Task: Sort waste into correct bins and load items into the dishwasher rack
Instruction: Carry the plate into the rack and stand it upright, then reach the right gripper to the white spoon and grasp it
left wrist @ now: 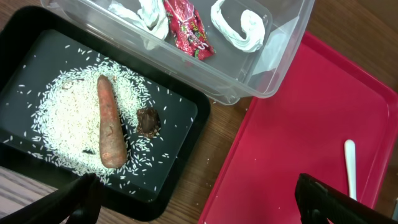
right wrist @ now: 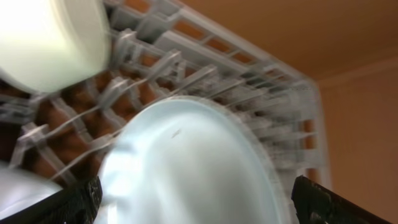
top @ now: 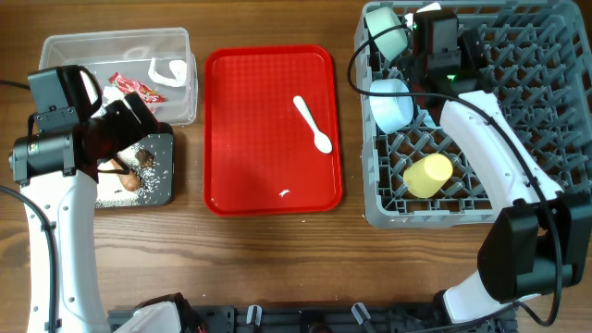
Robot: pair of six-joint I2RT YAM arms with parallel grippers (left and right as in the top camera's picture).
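Note:
The pale blue plate is standing in the rack wires, so my right gripper should go on to the white spoon before the fingers close across the spoon's handle.
The grey dishwasher rack at the right holds a mint-green bowl, a whitish-blue bowl and a yellow cup. My right gripper is open over the rack's far left part. In the right wrist view the pale blue plate stands in the rack pegs between its fingers. My left gripper is open and empty. It hovers by the black tray, which holds rice, the carrot stick and a dark lump. The clear tub holds the red wrapper and paper scraps.
The flat red serving tray lies in the middle with the white spoon on it and a few rice grains near its front edge. Bare wooden table runs along the front. A black cable loops by the rack's left side.

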